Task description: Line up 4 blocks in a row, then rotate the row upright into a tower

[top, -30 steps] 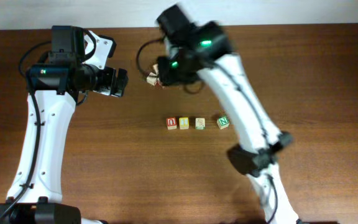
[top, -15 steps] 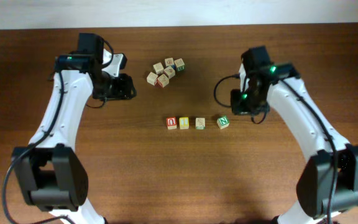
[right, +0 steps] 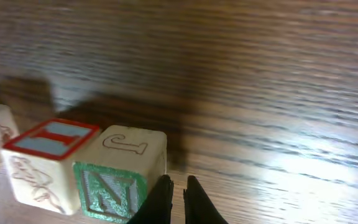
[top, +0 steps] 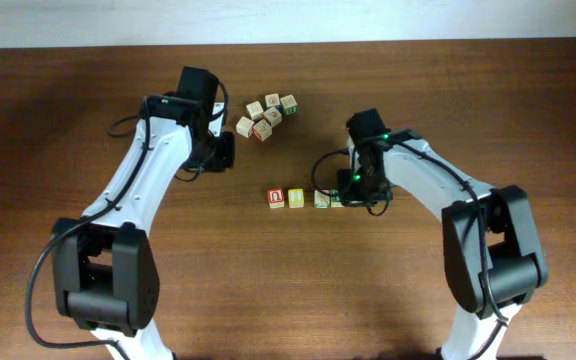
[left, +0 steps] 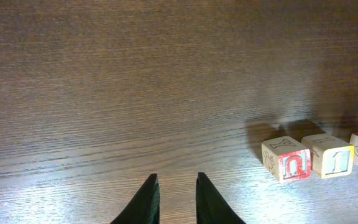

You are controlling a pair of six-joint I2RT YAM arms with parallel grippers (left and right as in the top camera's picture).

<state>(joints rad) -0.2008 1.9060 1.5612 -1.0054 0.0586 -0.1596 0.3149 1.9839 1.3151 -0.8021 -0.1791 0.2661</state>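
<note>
Next, my right gripper should push the green-letter block and the third block toward the yellow-letter block, because there is a gap between the yellow-letter block and the third block.
Four blocks lie in a row at the table's middle: the red-letter block (top: 276,197), a yellow-letter block (top: 296,197), a third block (top: 321,198) and the green N block (top: 335,202), which is partly under my right arm. My right gripper (right: 178,183) is shut and empty, down at the table, with its left finger against the right side of the green N block (right: 114,186). That block presses against its red-framed neighbour (right: 42,162). My left gripper (left: 173,186) hovers up and left of the row, open only a narrow gap and empty. The red-letter block (left: 286,158) lies to its right.
A loose cluster of several similar letter cubes (top: 266,115) lies behind the row, just right of my left gripper (top: 225,152). The two arms' bases stand at the near edge, left and right.
Both arms swung in toward the row while their jaws narrowed. The right gripper came down beside the green N block, which now sits further left, against its neighbour.
</note>
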